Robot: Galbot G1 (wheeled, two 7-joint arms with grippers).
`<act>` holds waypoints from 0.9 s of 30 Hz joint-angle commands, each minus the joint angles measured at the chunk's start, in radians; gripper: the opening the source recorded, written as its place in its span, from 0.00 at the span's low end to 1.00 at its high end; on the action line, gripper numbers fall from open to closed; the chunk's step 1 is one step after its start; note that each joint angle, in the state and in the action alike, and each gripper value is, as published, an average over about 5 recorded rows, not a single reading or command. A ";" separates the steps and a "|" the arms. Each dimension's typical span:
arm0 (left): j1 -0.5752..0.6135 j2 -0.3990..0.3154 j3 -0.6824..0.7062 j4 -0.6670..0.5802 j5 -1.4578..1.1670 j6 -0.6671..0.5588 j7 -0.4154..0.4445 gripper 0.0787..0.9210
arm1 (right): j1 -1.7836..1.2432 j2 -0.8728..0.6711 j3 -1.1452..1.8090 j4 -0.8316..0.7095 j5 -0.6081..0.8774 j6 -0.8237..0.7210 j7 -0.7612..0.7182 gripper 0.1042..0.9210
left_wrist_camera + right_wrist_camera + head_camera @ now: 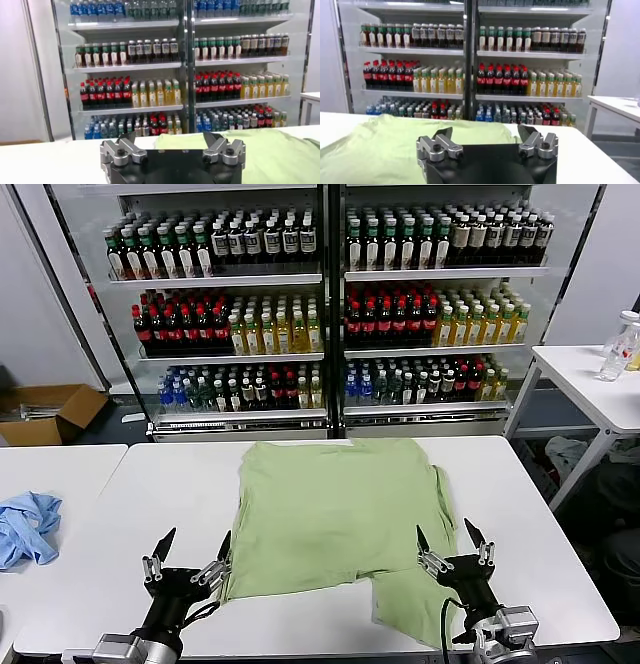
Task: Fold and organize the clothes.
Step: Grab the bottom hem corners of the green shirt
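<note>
The tee's side edge (454, 531) lies well below the open fingers of my right gripper. I should continue to move them down toward the sleeve part (444, 594) until they close on its edge.
A plain pale green tee (335, 514) lies partly folded on the white table (180, 484), with a sleeve part hanging toward the front right. My left gripper (194, 543) is open and empty just left of the tee's front left corner. My right gripper (449, 535) is open and empty at the tee's front right edge. The tee shows beyond the open jaws in the left wrist view (270, 145) and the right wrist view (380, 147). No shirt with buttons or a heart print is in view.
A blue cloth (25, 527) lies on a second table at the left. Drink coolers full of bottles (330, 294) stand behind the table. A small white table with a bottle (620, 349) is at the right. A cardboard box (50, 412) sits on the floor.
</note>
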 commanded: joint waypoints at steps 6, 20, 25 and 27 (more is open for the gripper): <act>-0.055 0.075 0.020 0.123 -0.025 0.184 -0.005 0.88 | -0.189 -0.026 0.058 0.018 -0.001 -0.199 0.008 0.88; -0.153 0.120 0.060 0.354 -0.066 0.185 -0.033 0.88 | -0.218 0.011 -0.023 -0.069 -0.023 -0.216 0.013 0.88; -0.157 0.115 0.079 0.372 -0.122 0.185 -0.031 0.88 | -0.204 0.018 -0.037 -0.089 -0.009 -0.217 0.014 0.88; -0.156 0.111 0.088 0.372 -0.147 0.185 -0.027 0.88 | -0.199 0.020 -0.040 -0.098 0.004 -0.218 0.015 0.87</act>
